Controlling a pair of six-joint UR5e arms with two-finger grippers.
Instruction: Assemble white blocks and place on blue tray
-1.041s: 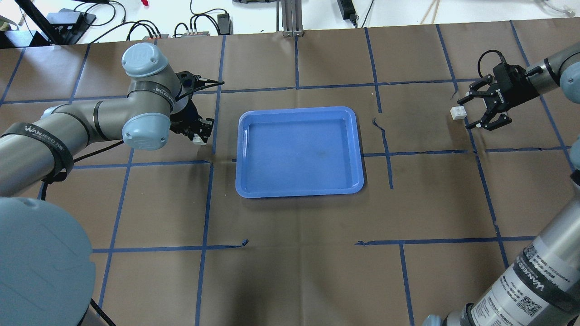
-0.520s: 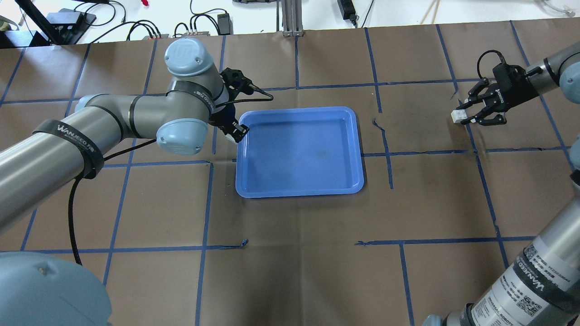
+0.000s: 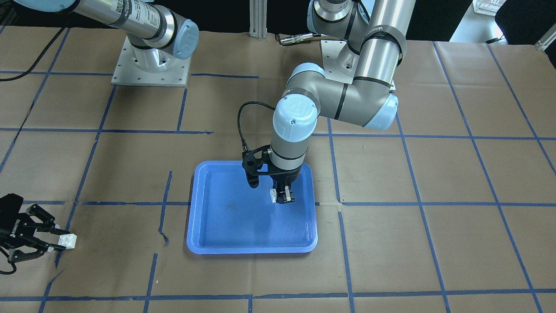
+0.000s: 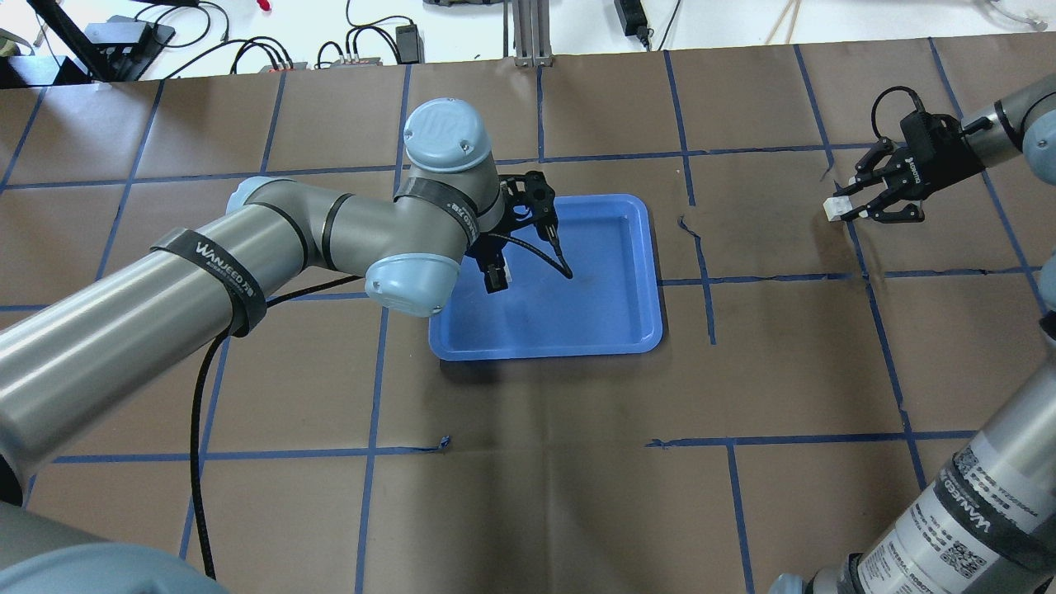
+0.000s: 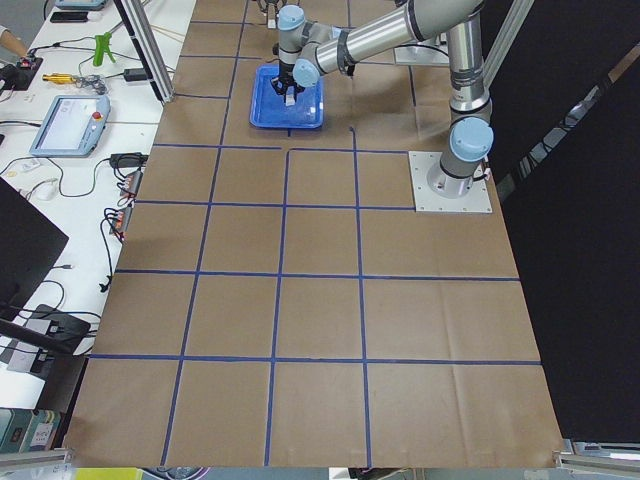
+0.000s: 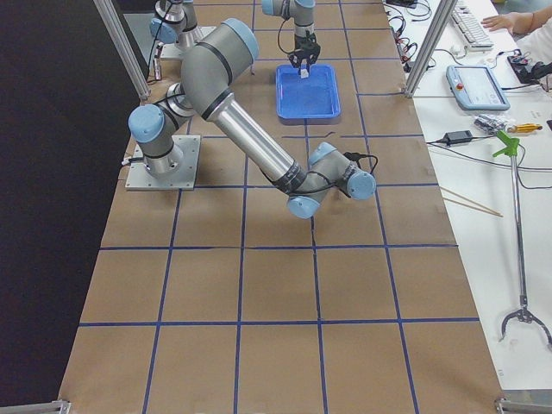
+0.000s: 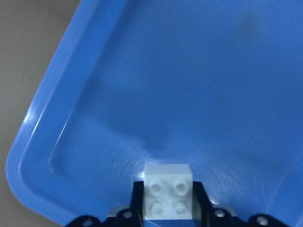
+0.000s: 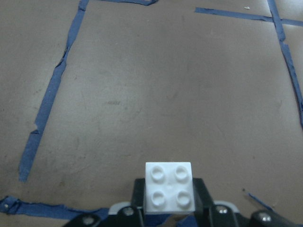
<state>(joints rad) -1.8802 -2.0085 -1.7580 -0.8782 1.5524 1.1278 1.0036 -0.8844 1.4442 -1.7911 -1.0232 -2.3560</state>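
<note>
The white block in my left gripper (image 3: pixel 273 195) is at a slant to the blue tray's rim. I should first turn the block straight and put it down on the tray's middle (image 3: pixel 263 200).
The blue tray (image 4: pixel 577 322) lies at mid-table and also shows in the front view (image 3: pixel 226 221). My left gripper (image 4: pixel 495 277) hangs over the tray's left part, shut on a white block (image 4: pixel 505 271). The left wrist view shows that block (image 7: pixel 169 196) between the fingers, studs up, above the tray floor (image 7: pixel 189 71). My right gripper (image 4: pixel 854 210) is far right of the tray, shut on the other white block (image 4: pixel 835 209). The right wrist view shows that block (image 8: pixel 169 187) held over brown paper. The front view shows both blocks (image 3: pixel 273 195) (image 3: pixel 67 240).
Brown paper with blue tape lines (image 4: pixel 701 264) covers the table. Cables and power bricks (image 4: pixel 363 41) lie beyond the far edge. The left arm's wrist (image 4: pixel 412 280) reaches over the tray's left rim. A workbench with tools (image 6: pixel 492 86) stands past the table.
My left arm has swung right, carrying its white block from beside the tray to above the tray's floor. My right gripper has shut on the other white block.
</note>
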